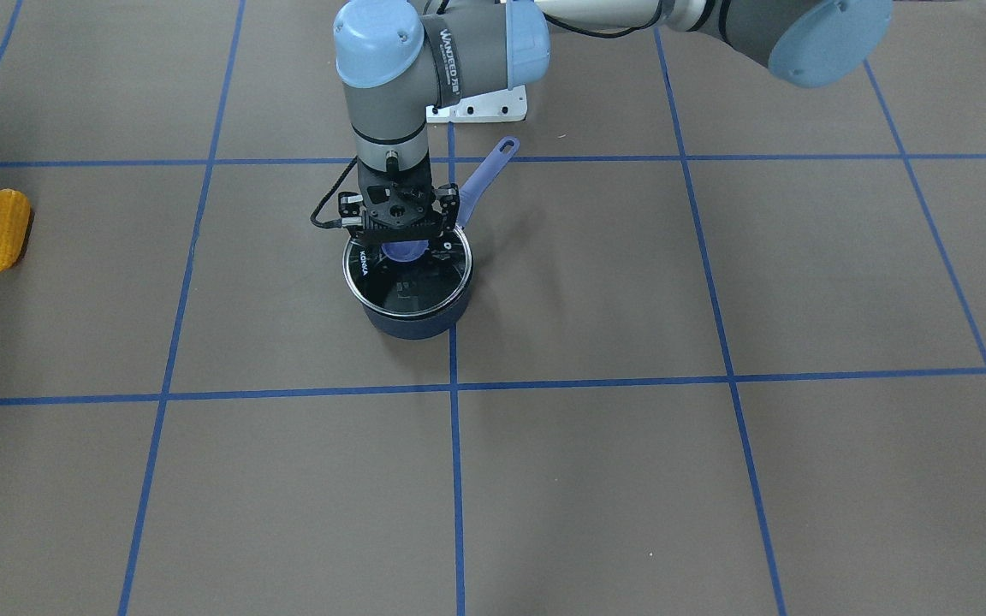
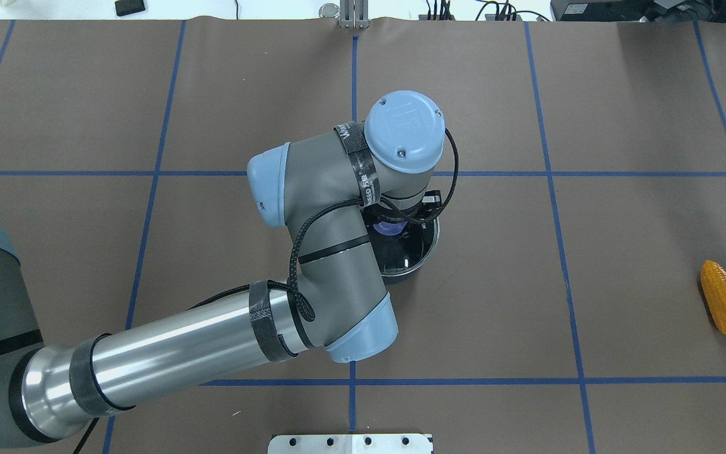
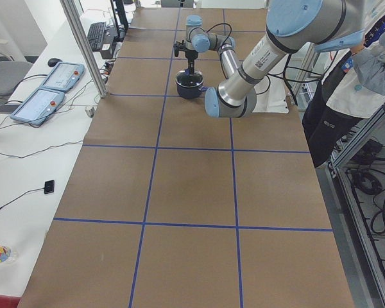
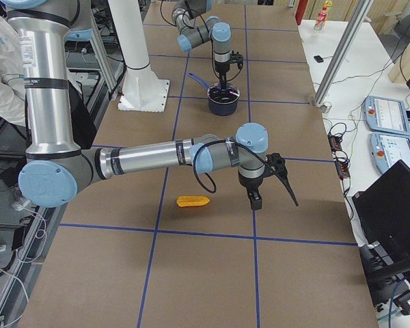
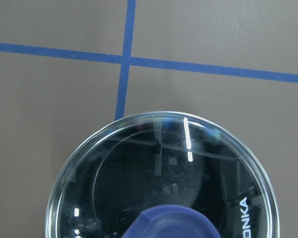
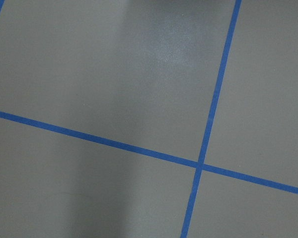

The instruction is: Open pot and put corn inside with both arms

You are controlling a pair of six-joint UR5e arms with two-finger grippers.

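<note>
My gripper will find the navy pot (image 1: 418, 324) empty when it lifts the glass lid (image 1: 404, 287), because only even black shows through the lid.
The navy pot (image 1: 418, 323) stands at the table's middle, its lavender handle (image 1: 484, 175) pointing toward the robot. The glass lid (image 1: 412, 282) with its blue knob (image 1: 405, 251) sits on the pot. My left gripper (image 1: 406, 239) hangs straight down over the knob, jaws closed on it. The left wrist view shows the lid (image 5: 159, 178) and the knob (image 5: 174, 223). The corn (image 2: 724, 306) lies far off to the robot's right. My right gripper (image 4: 256, 201) hovers beside the corn (image 4: 192, 201); I cannot tell whether it is open or shut.
The white base pedestal (image 1: 480, 104) stands behind the pot. Blue tape lines cross the brown table. An operator (image 3: 346, 96) stands beside the table at the robot's side. Control pendants (image 3: 51, 90) lie on the white bench along the far side.
</note>
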